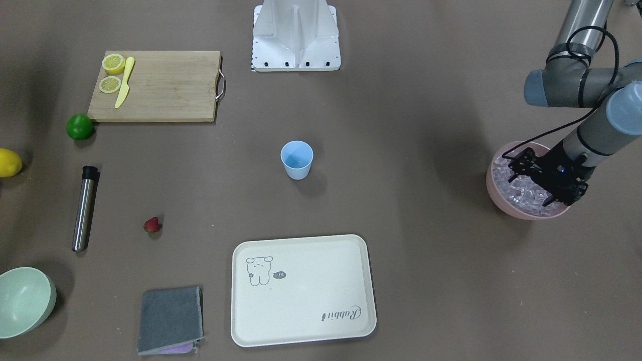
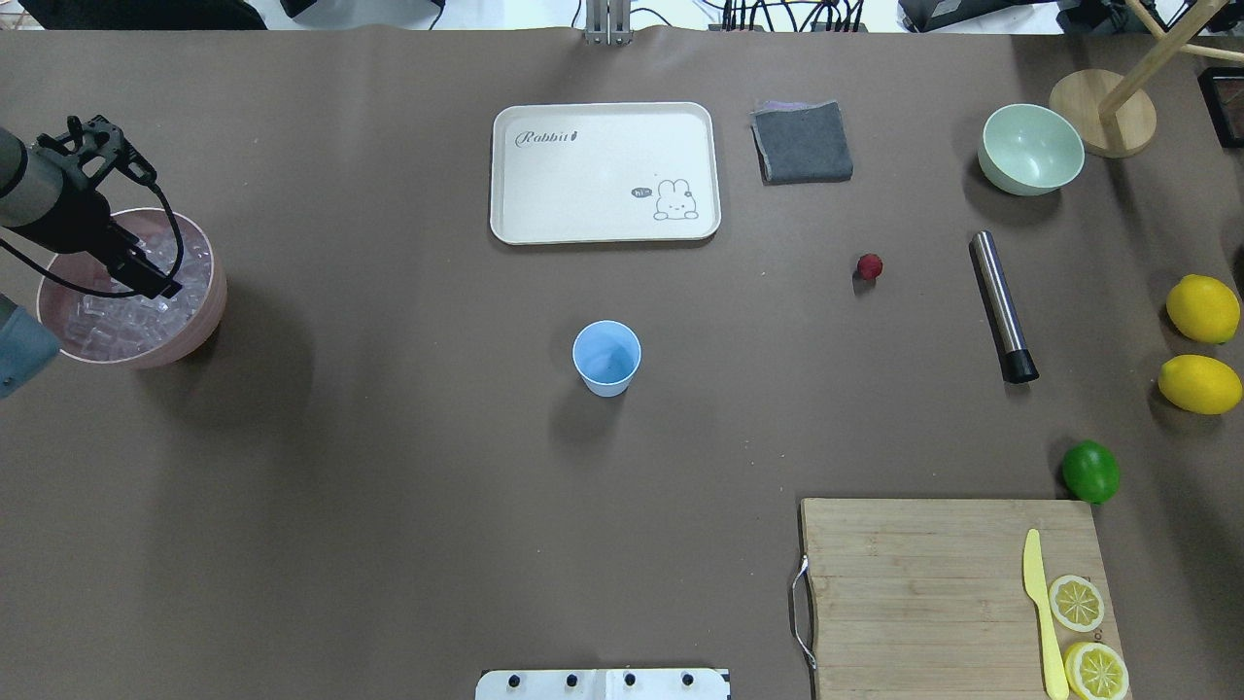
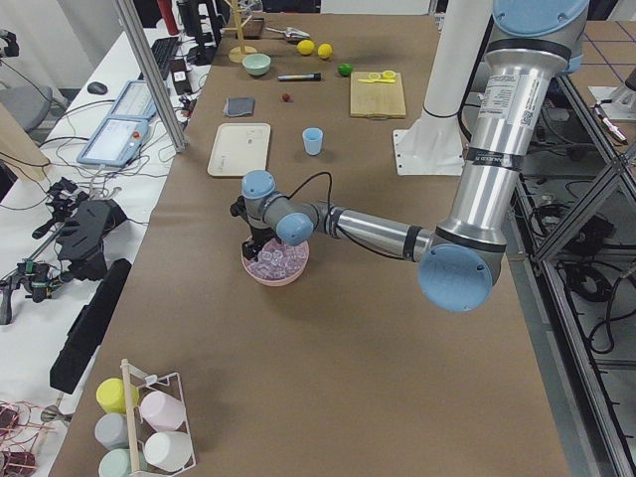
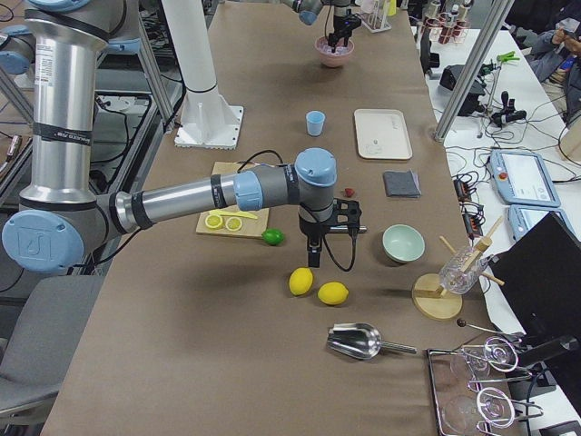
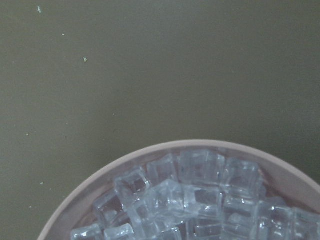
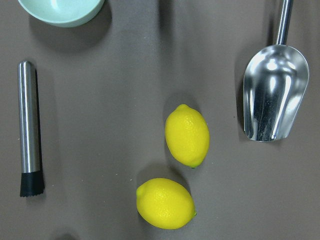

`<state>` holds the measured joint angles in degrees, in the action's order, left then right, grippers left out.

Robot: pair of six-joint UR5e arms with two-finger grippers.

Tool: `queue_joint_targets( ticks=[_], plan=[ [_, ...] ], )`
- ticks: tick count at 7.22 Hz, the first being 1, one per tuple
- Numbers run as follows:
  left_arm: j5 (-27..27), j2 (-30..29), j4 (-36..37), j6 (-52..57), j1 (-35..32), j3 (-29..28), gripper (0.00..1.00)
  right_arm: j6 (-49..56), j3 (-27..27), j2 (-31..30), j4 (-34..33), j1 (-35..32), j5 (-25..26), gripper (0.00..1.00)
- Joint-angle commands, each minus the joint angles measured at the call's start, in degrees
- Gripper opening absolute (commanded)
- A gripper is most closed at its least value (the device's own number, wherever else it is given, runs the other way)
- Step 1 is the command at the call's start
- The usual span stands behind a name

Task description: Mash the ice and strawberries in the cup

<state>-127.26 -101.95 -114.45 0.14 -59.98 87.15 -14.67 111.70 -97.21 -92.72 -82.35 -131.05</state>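
The pink bowl's rim [image 1: 563, 211] is close to my left gripper's fingers, which sit shallow, so next I lift the fingers clear, open them and reach farther down into the ice [image 1: 529, 192].
The light blue cup [image 1: 297, 159] stands upright mid-table, also in the overhead view [image 2: 606, 358]; I cannot tell whether anything is inside. The strawberry [image 1: 152, 224] lies on the table near the steel muddler [image 1: 84, 208]. The ice [image 1: 521, 193] fills the pink bowl [image 1: 506, 208]; the left wrist view shows the cubes [image 5: 190, 195] close below. My left gripper [image 1: 554, 198] hangs open over the ice, tips at or just above it. My right gripper [image 4: 313, 259] shows only in the exterior right view, above two lemons; it is open.
A cream tray [image 1: 301, 291] and a grey cloth [image 1: 170, 318] lie on the operators' side. A cutting board [image 1: 160, 85] holds lemon halves and a yellow knife. A lime [image 1: 79, 126], a pale green bowl [image 1: 22, 301], two lemons [image 6: 187, 135] and a metal scoop [image 6: 275, 92] lie around.
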Motion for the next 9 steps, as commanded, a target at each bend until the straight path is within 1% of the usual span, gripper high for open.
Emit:
queue_joint_targets(
  ticks=[1, 2, 3, 4, 6, 8, 9],
  plan=[
    [0.1, 0.6, 0.0, 0.4, 0.1, 0.4, 0.67, -0.2, 0.4, -0.1, 0.0, 0.0, 0.0, 1.00],
    [0.2, 0.6, 0.1, 0.5, 0.1, 0.4, 0.43, -0.4, 0.4, -0.1, 0.0, 0.0, 0.0, 1.00],
    [0.2, 0.7, 0.1, 0.5, 0.1, 0.4, 0.16, -0.4, 0.4, 0.0, 0.0, 0.0, 0.0, 1.00],
    [0.2, 1.0, 0.2, 0.5, -0.1, 1.3, 0.00, -0.7, 0.5, 0.0, 0.0, 0.0, 0.0, 1.00],
    [-0.4, 2.8, 0.7, 0.5, -1.0, 4.2, 0.00, -1.2, 1.0, 0.0, 0.0, 0.0, 0.0, 1.00],
    [-3.8, 2.1, 0.8, 0.4, -3.7, 4.3, 0.00, -1.2, 0.9, 0.0, -0.1, 0.0, 0.0, 1.00],
    [-3.4, 2.7, 0.6, -0.2, -3.7, 3.7, 0.00, -1.3, 0.9, 0.0, -0.1, 0.0, 0.0, 1.00]
  ],
)
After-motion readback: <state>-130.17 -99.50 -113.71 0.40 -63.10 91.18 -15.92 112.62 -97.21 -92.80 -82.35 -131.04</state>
